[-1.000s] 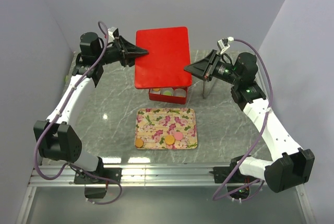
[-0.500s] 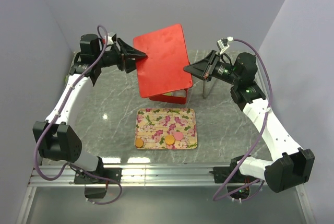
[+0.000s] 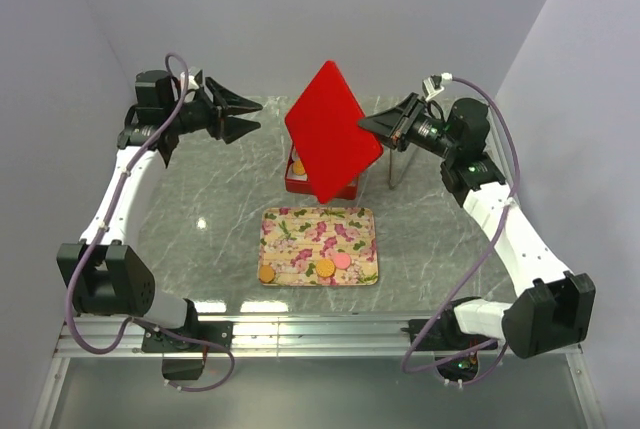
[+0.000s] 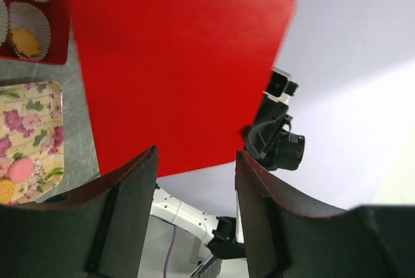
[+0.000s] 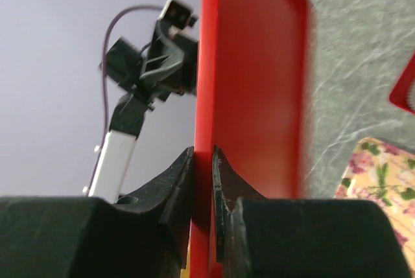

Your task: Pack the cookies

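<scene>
My left gripper needs to turn the box (image 3: 297, 175) because the red lid (image 3: 333, 134) hangs crooked over the red box. I should move the lid to the right first and lower it only after the turn.
My right gripper (image 3: 368, 130) is shut on the edge of a red lid (image 3: 330, 134), which stands tilted on its corner above the red box (image 3: 293, 182). In the right wrist view the fingers of that gripper (image 5: 203, 155) pinch the lid's rim (image 5: 253, 64). My left gripper (image 3: 252, 116) hangs open to the left of the lid, touching nothing. The left wrist view shows the lid (image 4: 175, 70) beyond its open jaws (image 4: 194, 161), and yellow cookies (image 4: 27, 41) in white paper cups in the box (image 4: 32, 61). Three cookies lie on the floral tray (image 3: 300, 234): brown (image 3: 266, 274), orange (image 3: 325, 267) and pink (image 3: 342, 260).
A thin metal stand (image 3: 392, 164) rises to the right of the box, under my right wrist. The floral tray (image 4: 29, 122) lies in front of the box on the marble tabletop (image 3: 210, 209). Grey walls close in the back and both sides.
My left gripper opened, let go of the lid and drew back to the left. The right gripper swung the lid up from flat over the box onto its corner, uncovering the box's left side.
</scene>
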### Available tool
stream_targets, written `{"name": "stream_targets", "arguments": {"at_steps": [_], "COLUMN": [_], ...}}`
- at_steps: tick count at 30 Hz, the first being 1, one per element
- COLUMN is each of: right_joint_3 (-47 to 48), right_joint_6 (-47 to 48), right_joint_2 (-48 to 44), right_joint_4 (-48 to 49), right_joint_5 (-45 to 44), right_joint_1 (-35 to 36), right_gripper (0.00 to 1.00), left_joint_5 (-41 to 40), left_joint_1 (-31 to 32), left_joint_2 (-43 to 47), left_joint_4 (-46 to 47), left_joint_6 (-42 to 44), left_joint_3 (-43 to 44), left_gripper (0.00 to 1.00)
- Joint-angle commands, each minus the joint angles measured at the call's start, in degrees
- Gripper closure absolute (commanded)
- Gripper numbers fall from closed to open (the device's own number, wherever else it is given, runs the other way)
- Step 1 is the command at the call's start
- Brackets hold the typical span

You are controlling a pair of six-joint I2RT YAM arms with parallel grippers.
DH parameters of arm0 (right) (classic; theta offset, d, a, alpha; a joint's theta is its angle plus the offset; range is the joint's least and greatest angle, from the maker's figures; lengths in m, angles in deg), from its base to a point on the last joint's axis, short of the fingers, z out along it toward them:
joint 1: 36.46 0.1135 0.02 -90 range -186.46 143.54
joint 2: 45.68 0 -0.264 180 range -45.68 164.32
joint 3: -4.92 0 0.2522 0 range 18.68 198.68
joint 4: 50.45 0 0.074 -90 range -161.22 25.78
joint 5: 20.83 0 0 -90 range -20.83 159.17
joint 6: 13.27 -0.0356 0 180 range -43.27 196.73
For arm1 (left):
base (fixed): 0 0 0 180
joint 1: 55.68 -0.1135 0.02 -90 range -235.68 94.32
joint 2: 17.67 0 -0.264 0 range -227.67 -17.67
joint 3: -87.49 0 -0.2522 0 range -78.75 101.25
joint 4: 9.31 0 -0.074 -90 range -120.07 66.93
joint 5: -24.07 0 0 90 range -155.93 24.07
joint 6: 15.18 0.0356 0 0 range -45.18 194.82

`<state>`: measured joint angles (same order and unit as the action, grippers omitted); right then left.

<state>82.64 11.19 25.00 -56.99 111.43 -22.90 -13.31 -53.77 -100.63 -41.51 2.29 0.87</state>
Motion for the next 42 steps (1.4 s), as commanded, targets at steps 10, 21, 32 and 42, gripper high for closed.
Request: {"name": "stream_targets", "arguments": {"at_steps": [10, 21, 32, 42], "right_joint_3": [-5.25, -10.17, -19.22, -20.98], "right_joint_6": [-16.44, -32.89, -42.47, -42.58], "right_joint_2": [6.14, 14.12, 20.29, 16.52], "right_joint_4": [17.29, 41.89, 63.16, 63.01], "right_joint_5": [-3.5, -13.5, -27.13, -24.0], "right_joint_1": [-6.0, -7.59, -7.41, -8.99], "right_gripper": [1.0, 1.0, 1.0, 1.0], "left_joint_5": [-1.64, -2.87, -8.13, -26.75], "left_joint_1": [-3.93, -3.67, -3.67, 3.7], "left_joint_2": [5.0, 12.37, 13.27, -16.68], "left_joint_4": [-2.31, 12.29, 8.68, -16.35], "left_joint_6": [3.37, -3.76, 2.56, 26.19], "left_joint_3": [-4.19, -21.16, -25.57, 7.78], "left_gripper": [0.44, 0.45, 0.48, 0.52]}}
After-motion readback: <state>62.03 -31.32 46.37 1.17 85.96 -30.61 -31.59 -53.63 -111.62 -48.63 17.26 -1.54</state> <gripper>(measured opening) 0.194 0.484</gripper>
